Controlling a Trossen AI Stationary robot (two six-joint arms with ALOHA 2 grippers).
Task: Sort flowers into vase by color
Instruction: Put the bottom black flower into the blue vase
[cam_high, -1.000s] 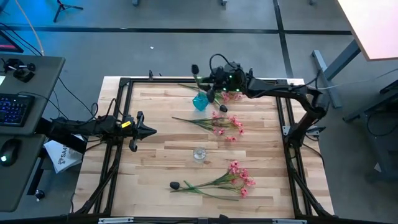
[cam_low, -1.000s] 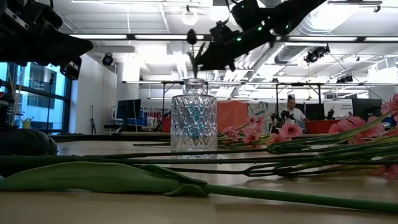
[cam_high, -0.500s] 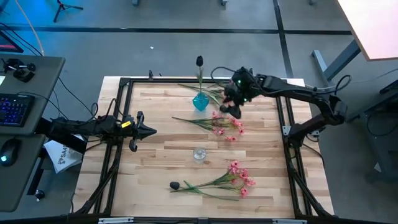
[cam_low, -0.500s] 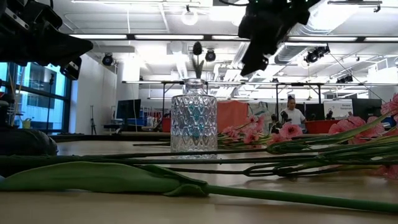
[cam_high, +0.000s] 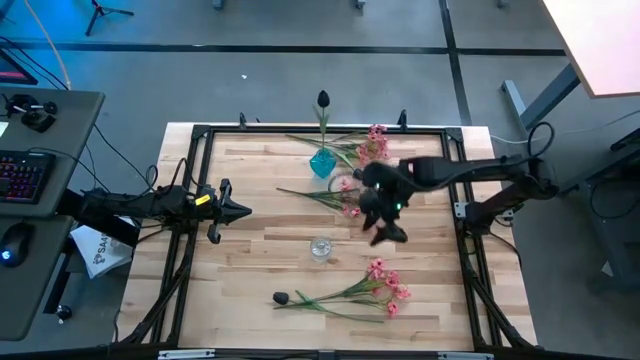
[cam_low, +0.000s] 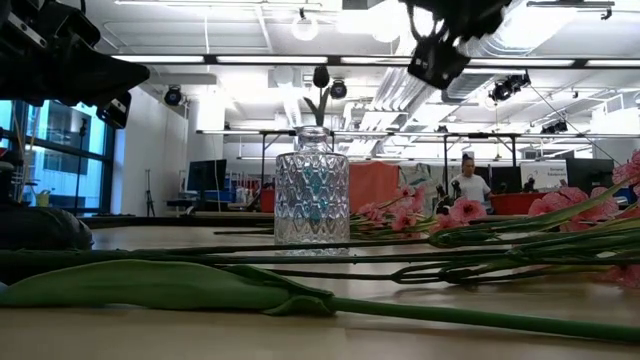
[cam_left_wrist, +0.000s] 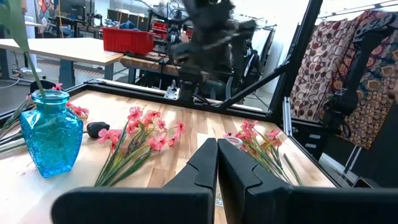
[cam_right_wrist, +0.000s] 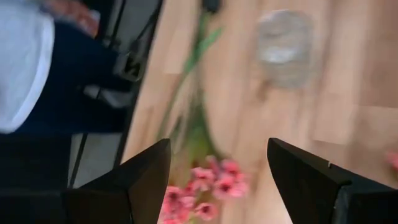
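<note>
The front black bud's stem (cam_high: 352, 317) parts from the pink stems, so the robot's open right gripper should keep moving down until it closes just below the leaf (cam_high: 324, 308).
A blue vase (cam_high: 322, 162) stands at the table's far side with one black bud (cam_high: 322, 99) upright in it. A clear vase (cam_high: 320, 247) stands mid-table. Pink sprays lie flat at the far side (cam_high: 372, 145), in the middle (cam_high: 345, 200) and near the front (cam_high: 375, 285). Another black bud (cam_high: 282, 297) lies at the front. My right gripper (cam_high: 388, 230) hangs open above the middle of the table, slanting down, with nothing between its fingers (cam_right_wrist: 140, 180). My left gripper (cam_high: 235, 210) waits shut at the left edge.
A third black bud (cam_left_wrist: 97, 129) lies beside the blue vase (cam_left_wrist: 51, 140). The black frame rail (cam_high: 200, 180) runs around the table. In the low view a long green stem (cam_low: 200, 285) lies across the front. A person (cam_low: 468, 180) sits far off in the room.
My right gripper has let go of the black bud's stem at the blue vase and swung away toward the table's near edge, tipping from level to slanting down. The bud, tilted before, now stands upright in the blue vase on its own.
</note>
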